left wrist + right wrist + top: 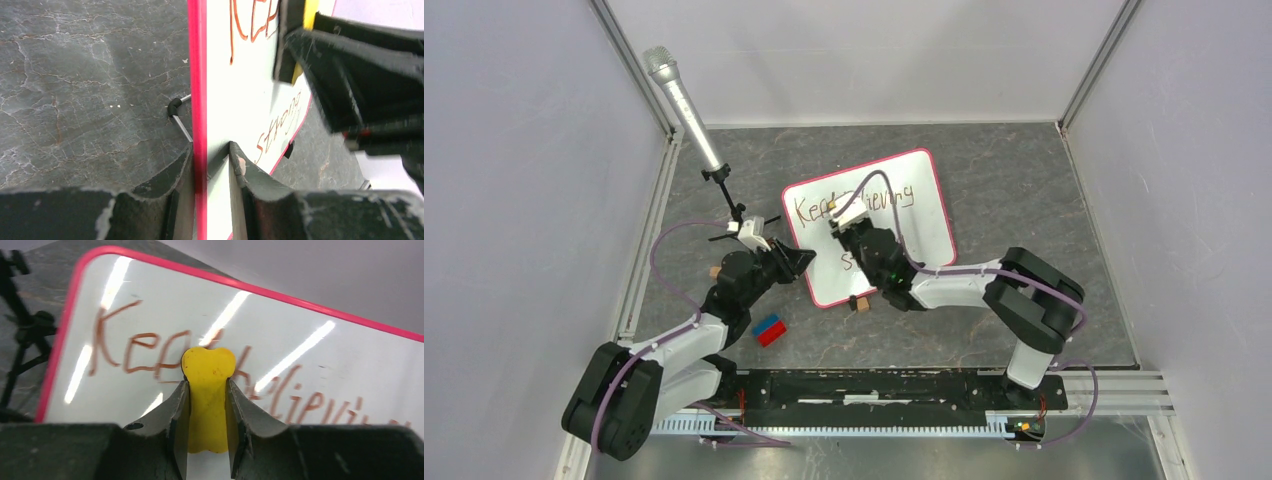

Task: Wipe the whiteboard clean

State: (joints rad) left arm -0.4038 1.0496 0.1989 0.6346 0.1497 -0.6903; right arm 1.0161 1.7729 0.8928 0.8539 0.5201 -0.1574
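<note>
The eraser is over the first word with "believing" [305, 402] next to it, so the robot's right gripper should wipe back along that line toward the whiteboard's opposite upper corner [918, 160].
The whiteboard [924, 225] lies mid-table, white with a pink-red frame and brown-red handwriting. My left gripper [802, 262] is shut on its left edge. In the left wrist view the fingers [175, 175] straddle the pink frame [199, 75] of the whiteboard [240, 100]. My right gripper [849, 222] is shut on a yellow eraser [207, 385] and holds it on the board's upper left, over the first written word. The whiteboard [310, 325] fills the right wrist view. The eraser also shows in the left wrist view [310, 12].
A silver microphone [686, 105] on a black tripod [736, 222] stands left of the board; one tripod leg [179, 117] lies close to the frame. A red and blue block [770, 329] lies near the left arm. A small tan piece [861, 304] sits at the board's near edge. Walls enclose the table.
</note>
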